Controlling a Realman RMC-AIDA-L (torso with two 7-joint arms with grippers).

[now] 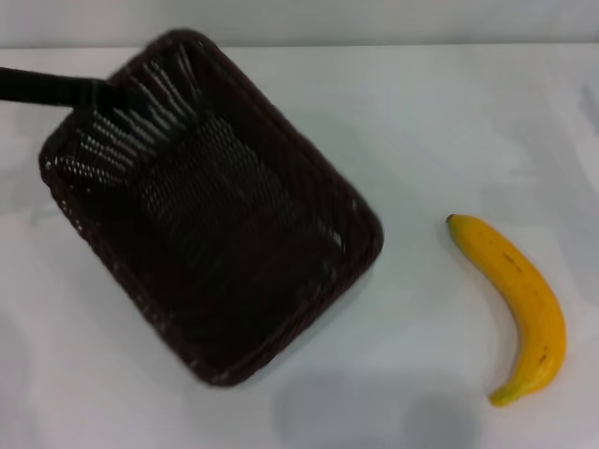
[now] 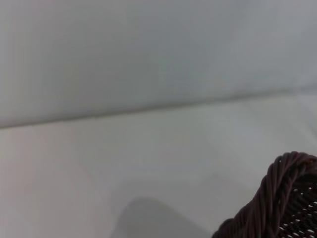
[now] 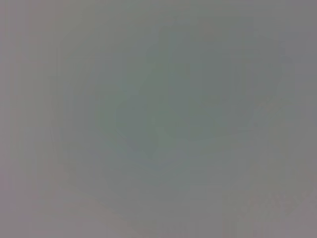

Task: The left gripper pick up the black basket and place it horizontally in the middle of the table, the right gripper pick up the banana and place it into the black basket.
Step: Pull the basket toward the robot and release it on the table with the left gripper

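The black basket's near end (image 1: 299, 309) is angled away from the wall, so my left gripper should swing that end toward the table's far edge and put the basket down horizontally.
The black basket (image 1: 211, 210) is a large dark woven rectangle held diagonally just above the left half of the white table (image 1: 421, 122), open side up. My left gripper (image 1: 94, 94) reaches in from the left edge as a slim black bar and is shut on the braided rim at the middle of the basket's far-left short side. That rim (image 2: 277, 203) shows close up in the left wrist view. The banana (image 1: 519, 304), yellow and curved, lies on the table to the right of the basket, well apart from it. My right gripper is out of view, and its wrist view shows only plain grey.
A pale wall runs along the table's far edge (image 1: 374, 42). A soft shadow (image 1: 374, 412) falls on the tabletop near the front edge, between the basket and the banana.
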